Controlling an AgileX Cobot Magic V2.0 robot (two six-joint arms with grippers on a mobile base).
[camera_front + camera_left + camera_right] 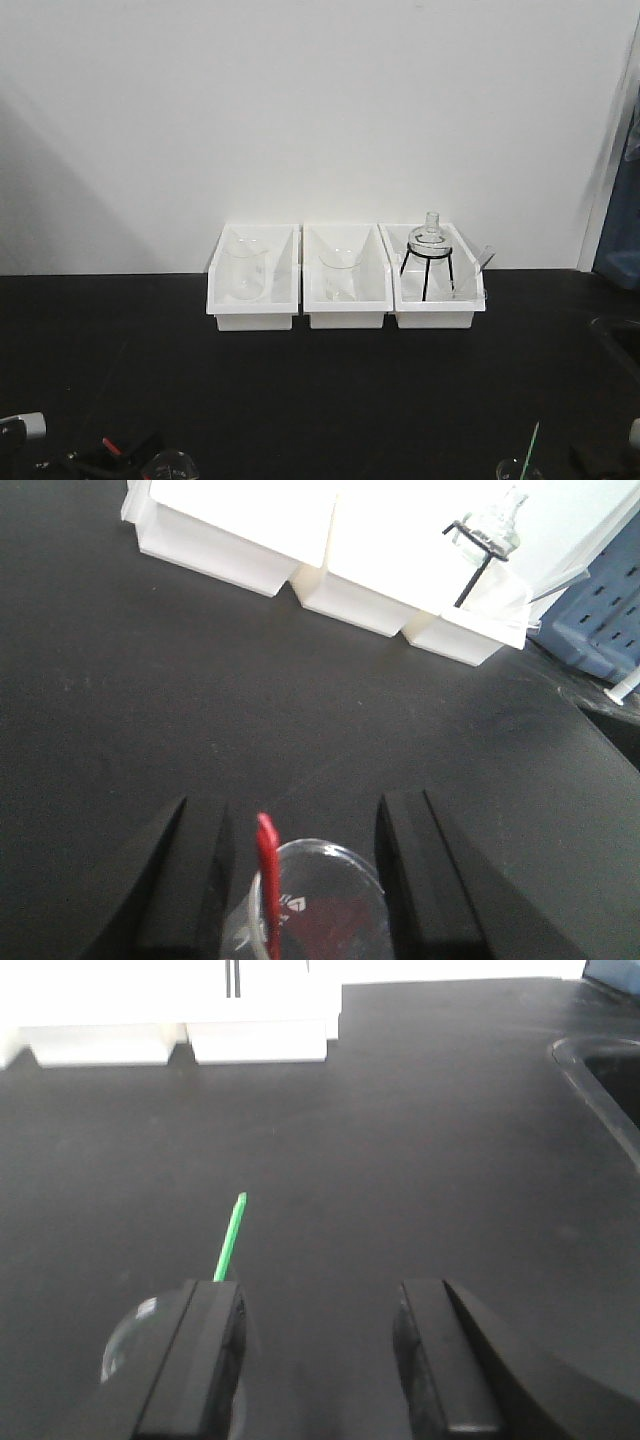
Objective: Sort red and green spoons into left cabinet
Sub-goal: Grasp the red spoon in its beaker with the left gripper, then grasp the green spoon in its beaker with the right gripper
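The green spoon (531, 447) has its thin handle leaning against the beaker's open rim (516, 462), so it should slide out when I lift it, and the glass beaker should stay standing.
In the left wrist view the red spoon (267, 875) stands handle-up in a clear glass beaker (335, 905). The beaker sits between the spread fingers of my left gripper (302, 808), which is open and touches neither. The green spoon (230, 1237) shows its thin handle rising from a glass beaker (128, 1338), mostly hidden behind my right gripper's left finger (195, 1360). My right gripper (320, 1290) is open, with only bare tabletop between its fingers. The front view shows the green spoon (533, 441) at the bottom right edge. The left cabinet is out of view.
Three white bins (252, 310) stand in a row at the back of the black table (320, 380), two holding glass beakers (243, 272) and one a black tripod with a flask (430, 250). A sink (605, 1070) lies at the right. A blue crate (600, 630) stands beyond the bins.
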